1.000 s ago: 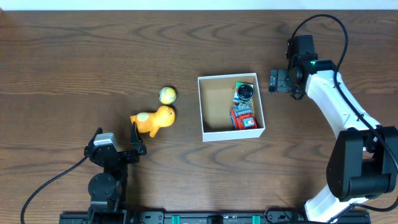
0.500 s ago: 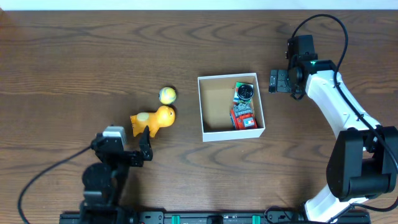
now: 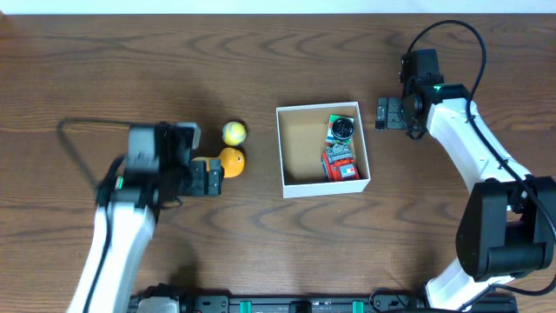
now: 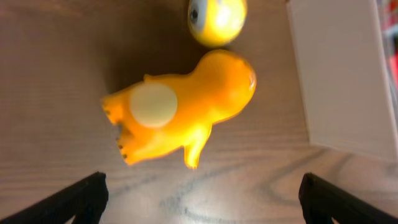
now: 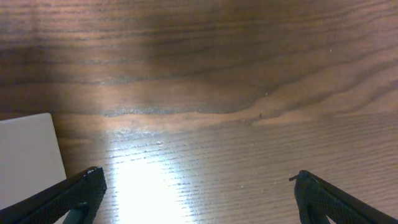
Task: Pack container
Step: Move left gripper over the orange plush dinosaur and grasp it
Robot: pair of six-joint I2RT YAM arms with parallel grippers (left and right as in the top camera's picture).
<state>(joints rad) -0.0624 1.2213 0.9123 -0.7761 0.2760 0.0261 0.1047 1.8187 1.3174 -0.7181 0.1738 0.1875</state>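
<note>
Next, I turn my left gripper because the orange toy (image 4: 186, 107) lies lengthwise along the gripper's opening. It should then pinch the orange toy across its belly (image 4: 153, 105).
The container (image 3: 300, 148), a shallow white-walled box with a brown inside, sits mid-table. It holds a red and green toy (image 3: 340, 162) and a dark round item (image 3: 343, 129) along its right side. Left of it lie an orange animal toy (image 3: 230, 161) and a yellow ball (image 3: 233, 132). My left gripper (image 3: 208, 174) hovers over the orange toy's tail end, partly hiding it. In the left wrist view the orange toy (image 4: 186, 106) lies ahead of my open left gripper (image 4: 202, 205), with nothing between the fingers. My right gripper (image 3: 383, 113) stands open just right of the container.
The yellow ball (image 4: 216, 18) rests just beyond the orange toy's head, and the container's white wall (image 4: 339, 74) stands to its right. In the right wrist view the right gripper (image 5: 199, 193) is over bare wood, with the container's white corner (image 5: 31, 149) at the left.
My left arm has risen from the table's front edge and swung forward over the orange toy. The right arm, the toys and the container have not moved.
</note>
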